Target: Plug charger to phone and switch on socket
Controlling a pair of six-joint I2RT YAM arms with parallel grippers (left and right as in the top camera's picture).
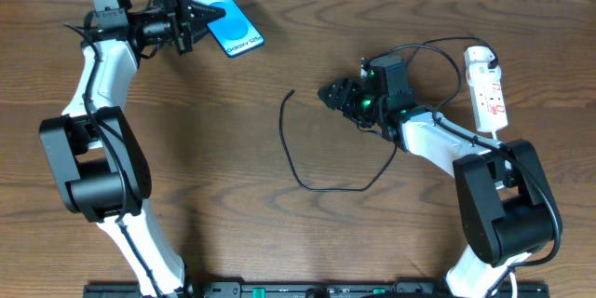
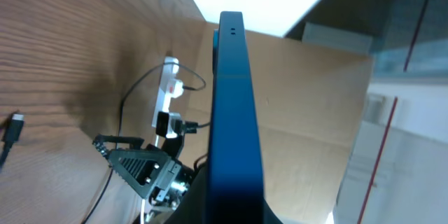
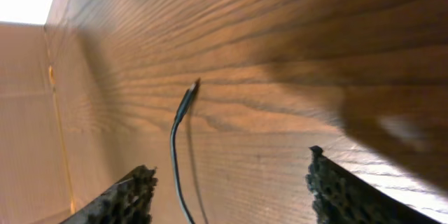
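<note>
Next, my left gripper moves the phone (image 1: 240, 30) across beside my right gripper first, because it is holding the phone far from my open right gripper and the charger's tip.
My left gripper (image 1: 205, 15) is shut on the left long side of the phone (image 1: 234, 23), which has a blue screen and is held at the table's far left. In the left wrist view the phone (image 2: 234, 105) shows edge-on as a dark blue slab. The charger (image 1: 296, 163) is a thin black cable looping over the table's middle, its plug tip (image 1: 291, 94) lying free. My right gripper (image 1: 331, 94) stands open just right of that tip. In the right wrist view the charger (image 3: 179, 122) runs between the open fingers (image 3: 131, 197), nearer the left one and untouched. The socket (image 1: 487, 88) lies at the far right.
A black lead arcs from the socket under my right arm (image 1: 438, 140). Cardboard walls (image 2: 315, 112) stand behind the table. The left wrist view also catches the socket (image 2: 166, 91) and my right gripper (image 2: 136, 166) across the wood.
</note>
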